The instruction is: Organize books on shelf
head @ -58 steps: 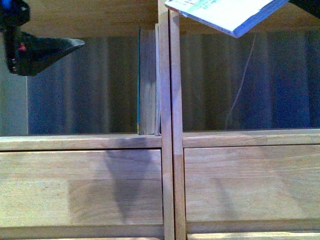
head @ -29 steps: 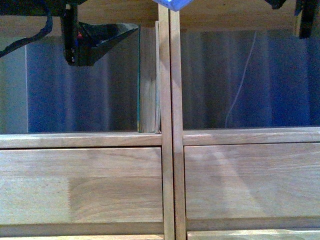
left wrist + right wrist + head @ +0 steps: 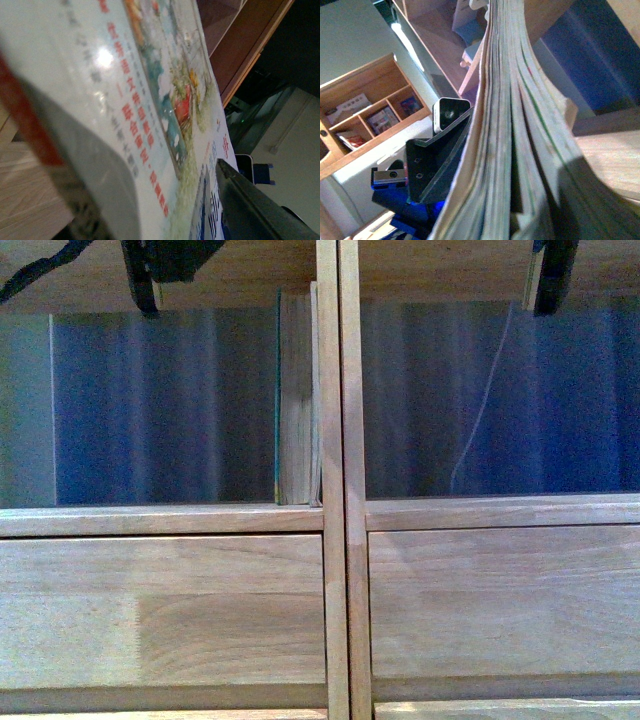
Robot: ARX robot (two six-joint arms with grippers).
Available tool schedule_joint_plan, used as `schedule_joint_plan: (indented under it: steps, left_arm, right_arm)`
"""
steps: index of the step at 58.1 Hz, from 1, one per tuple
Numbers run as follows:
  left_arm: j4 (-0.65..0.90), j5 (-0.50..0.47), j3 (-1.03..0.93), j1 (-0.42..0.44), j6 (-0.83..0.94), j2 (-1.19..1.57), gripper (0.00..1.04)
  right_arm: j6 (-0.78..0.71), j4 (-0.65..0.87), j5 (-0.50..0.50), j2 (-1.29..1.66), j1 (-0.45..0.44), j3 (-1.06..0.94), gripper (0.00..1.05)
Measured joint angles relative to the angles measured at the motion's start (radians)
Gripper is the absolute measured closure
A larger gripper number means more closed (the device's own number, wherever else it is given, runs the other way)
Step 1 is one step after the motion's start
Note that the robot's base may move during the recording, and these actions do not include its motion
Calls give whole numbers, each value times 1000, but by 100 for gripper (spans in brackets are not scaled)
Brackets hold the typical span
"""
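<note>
The shelf (image 3: 215, 475) next to the thicker book is wide and empty. The thin paperback (image 3: 160, 100) will lean at a slant against that book when I put it in place.
The thin paperback fills both wrist views: its glossy illustrated cover (image 3: 150, 100) with red print, and its pale fanned page edges (image 3: 505, 125). My right gripper is shut on it, with the fingers hidden behind the pages. My left gripper is open beside the paperback; one dark finger (image 3: 250, 205) lies along the cover, and it also shows as a black wedge (image 3: 435, 160) next to the pages. The thicker book (image 3: 295, 400), with a teal edge and tan pages, stands upright against the central double upright (image 3: 340, 480) of the shelf. The paperback is out of the front view.
Dark parts of my left arm (image 3: 160, 265) and right arm (image 3: 552, 275) hang at the top edge. Plain drawer fronts (image 3: 160, 610) lie below the open compartments. Blue curtain folds show behind. Another wooden unit (image 3: 370, 120) holding books stands in the distance.
My left arm has risen toward the top edge of the front view; my right arm has moved left. The paperback has left that view upward. The thicker book has not moved.
</note>
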Motion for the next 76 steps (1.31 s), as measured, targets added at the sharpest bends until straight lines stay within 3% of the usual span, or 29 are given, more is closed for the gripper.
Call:
schedule_joint_plan:
  steps: [14, 17, 30, 33, 38, 52, 65, 76]
  left_arm:
    - [85, 38, -29, 9, -24, -17, 93]
    - [96, 43, -31, 9, -33, -20, 97]
    - [99, 37, -52, 20, -37, -45, 98]
    - [94, 29, -62, 35, -36, -62, 98]
    - [83, 13, -80, 68, -24, -93, 98]
    - [-97, -93, -101, 203, 167, -133, 98]
    - [-209, -201, -117, 297, 469, -60, 98]
    - [-175, -344, -26, 315, 710, 75, 98]
  right_arm:
    - [110, 44, -86, 0, -4, -12, 97]
    - [108, 55, -96, 0, -1, -20, 96]
    - [101, 55, -129, -21, 8, -44, 62]
    - [97, 53, -155, -41, -10, -66, 50]
    - [94, 53, -185, -74, -43, -98, 38]
    - [79, 66, -303, -181, -265, -201, 6]
    - [-8, -27, -332, -236, -553, -256, 7]
    - [-337, -241, -195, -325, -682, -284, 7]
